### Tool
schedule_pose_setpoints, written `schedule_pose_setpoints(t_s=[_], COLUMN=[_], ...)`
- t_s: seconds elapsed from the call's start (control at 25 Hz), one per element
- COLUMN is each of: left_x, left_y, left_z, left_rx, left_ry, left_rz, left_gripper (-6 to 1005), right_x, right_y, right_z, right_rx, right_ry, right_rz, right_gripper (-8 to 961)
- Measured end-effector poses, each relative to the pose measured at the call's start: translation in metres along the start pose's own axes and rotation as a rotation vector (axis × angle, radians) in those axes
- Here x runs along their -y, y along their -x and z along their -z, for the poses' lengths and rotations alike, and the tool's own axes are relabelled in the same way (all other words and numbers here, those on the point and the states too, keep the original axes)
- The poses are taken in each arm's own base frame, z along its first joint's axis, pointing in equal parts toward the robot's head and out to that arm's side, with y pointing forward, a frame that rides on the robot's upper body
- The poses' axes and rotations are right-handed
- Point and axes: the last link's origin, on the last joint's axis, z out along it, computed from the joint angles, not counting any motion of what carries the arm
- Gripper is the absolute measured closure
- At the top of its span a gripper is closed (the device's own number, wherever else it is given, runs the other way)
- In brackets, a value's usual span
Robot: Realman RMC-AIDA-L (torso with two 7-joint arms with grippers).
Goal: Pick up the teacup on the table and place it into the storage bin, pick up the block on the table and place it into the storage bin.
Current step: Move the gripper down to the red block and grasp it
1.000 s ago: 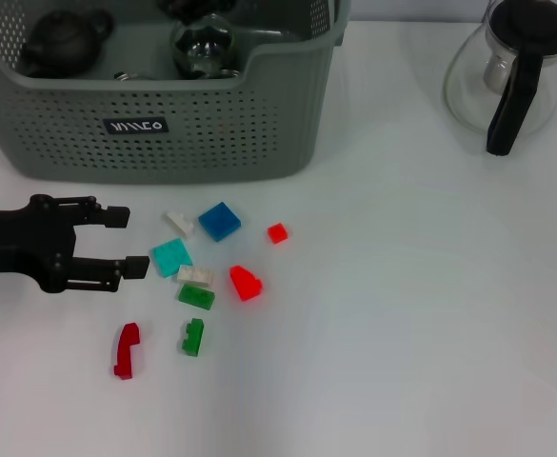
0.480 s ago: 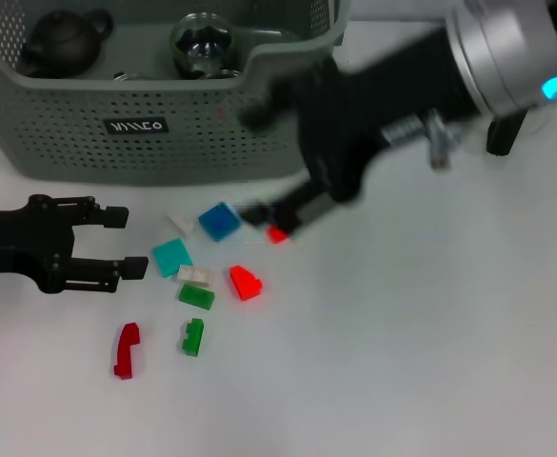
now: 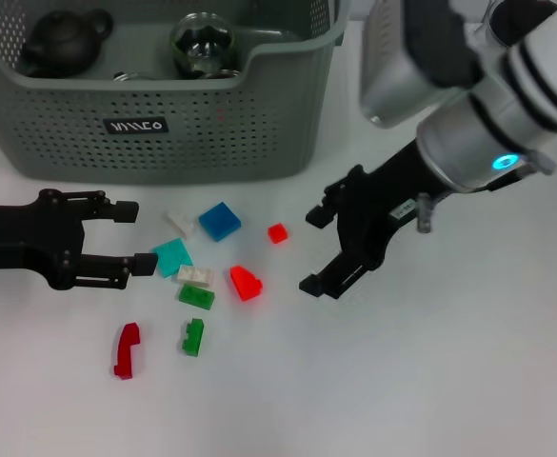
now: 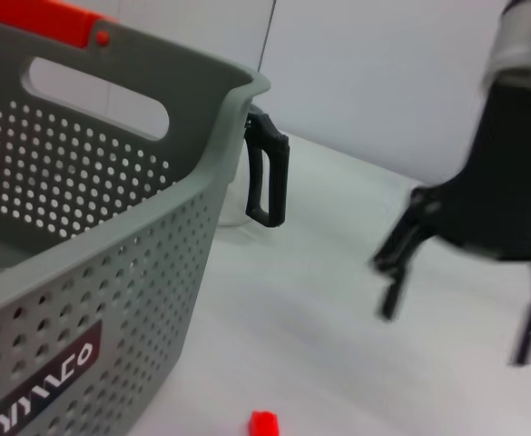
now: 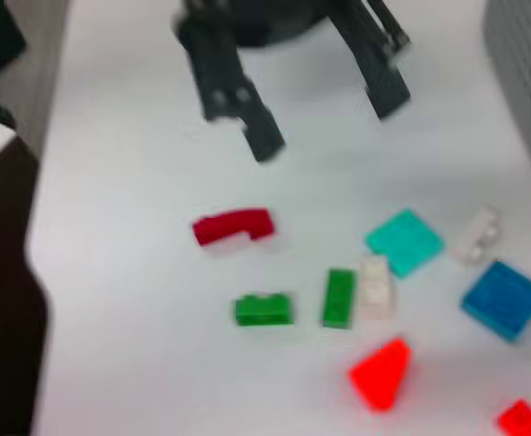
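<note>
The small red cube (image 3: 277,233) is clear of the red wedge and faces my right gripper's open fingers. I keep moving in until those fingers are on either side of the cube.
Several small blocks lie loose on the white table in front of the storage bin (image 3: 211,143): a cyan one (image 3: 171,257), a blue one (image 3: 220,221), a red wedge (image 3: 246,283) and a small red cube (image 3: 277,232) among them. My left gripper (image 3: 135,236) is open just left of the cyan block, its lower finger almost touching it. My right gripper (image 3: 312,250) is open and empty to the right of the red wedge. No teacup shows on the table. A round glass vessel (image 3: 202,43) sits inside the bin.
A dark teapot (image 3: 64,38) rests in the bin's front left part. A glass pot with a black handle (image 4: 267,182) stands right of the bin, behind my right arm. A curved red piece (image 3: 126,349) and two green blocks (image 3: 193,336) lie nearer the front.
My right arm has come into view from the upper right, swept over the small red cube and now hangs open beside the blocks. My left gripper has edged right toward the cyan block.
</note>
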Motion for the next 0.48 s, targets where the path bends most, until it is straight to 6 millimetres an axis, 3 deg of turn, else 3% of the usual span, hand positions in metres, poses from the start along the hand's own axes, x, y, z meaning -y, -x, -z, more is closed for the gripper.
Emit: schedule_pose_setpoints(t_s=[0.24,0.36,0.48], left_x=[-0.001,-0.002,-0.003], left_y=[0.001,0.001,0.002], left_z=[-0.002,-0.004,-0.004], left_rx=[-0.006,-0.009,-0.009], left_ry=[0.005,0.008,0.009], left_rz=[0.007,0.01,0.014], left_gripper=[187,187,187], right_x=[0.016,0.016,0.015], right_y=[-0.003,-0.004,-0.004], right_z=[-0.029,-0.05,-0.057], right_rx=[-0.027,-0.022,-0.019], right_ry=[-0.068,-0.103,-0.118], right_rz=[0.015,0.048,0.068], right_gripper=[8,9,9])
